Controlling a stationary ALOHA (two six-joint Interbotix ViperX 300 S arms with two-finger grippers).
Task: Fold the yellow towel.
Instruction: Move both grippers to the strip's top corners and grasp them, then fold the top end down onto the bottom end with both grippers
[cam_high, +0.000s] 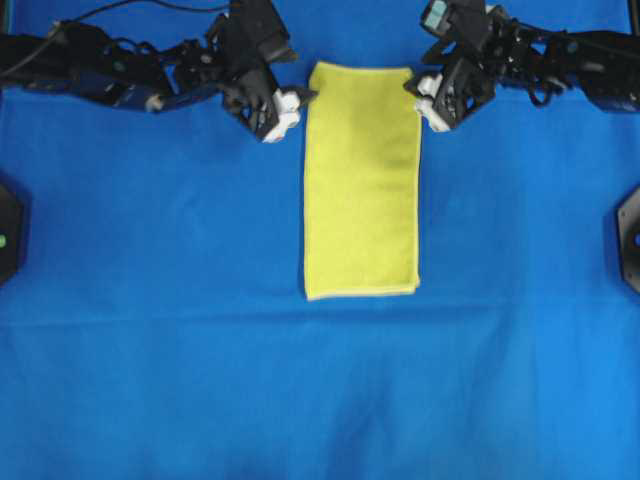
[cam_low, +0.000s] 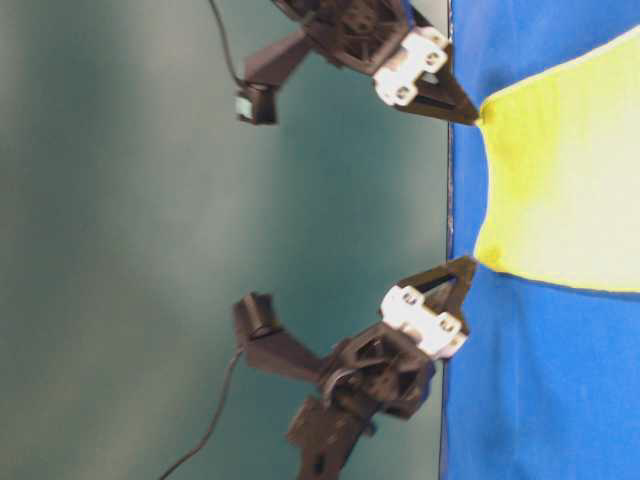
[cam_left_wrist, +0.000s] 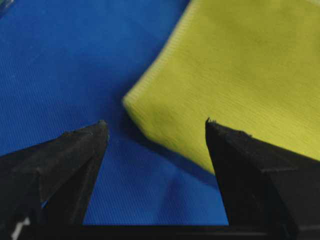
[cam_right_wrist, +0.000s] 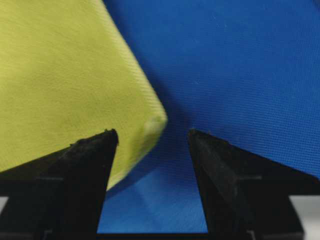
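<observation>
The yellow towel (cam_high: 361, 185) will slide a little toward the far side when I fold it, because the towel's near edge (cam_high: 361, 292) lies loose on the blue cloth.
The yellow towel (cam_high: 360, 180) lies flat on the blue cloth as a tall doubled rectangle, short edges far and near. My left gripper (cam_high: 303, 100) stands open at the towel's far left corner. In the left wrist view that corner (cam_left_wrist: 131, 99) sits just ahead of the open left gripper (cam_left_wrist: 155, 122), and the right finger (cam_left_wrist: 240, 165) overlaps the towel's edge. My right gripper (cam_high: 415, 95) is open at the far right corner. The right wrist view shows the towel (cam_right_wrist: 65, 75) with its corner between the tips of the right gripper (cam_right_wrist: 152, 131). Nothing is gripped.
A large blue cloth (cam_high: 150, 350) covers the whole table. Black mounts sit at the left edge (cam_high: 8, 230) and the right edge (cam_high: 630, 235). Both arms stretch along the far side. In the table-level view the towel (cam_low: 560, 190) has a finger tip at each far corner.
</observation>
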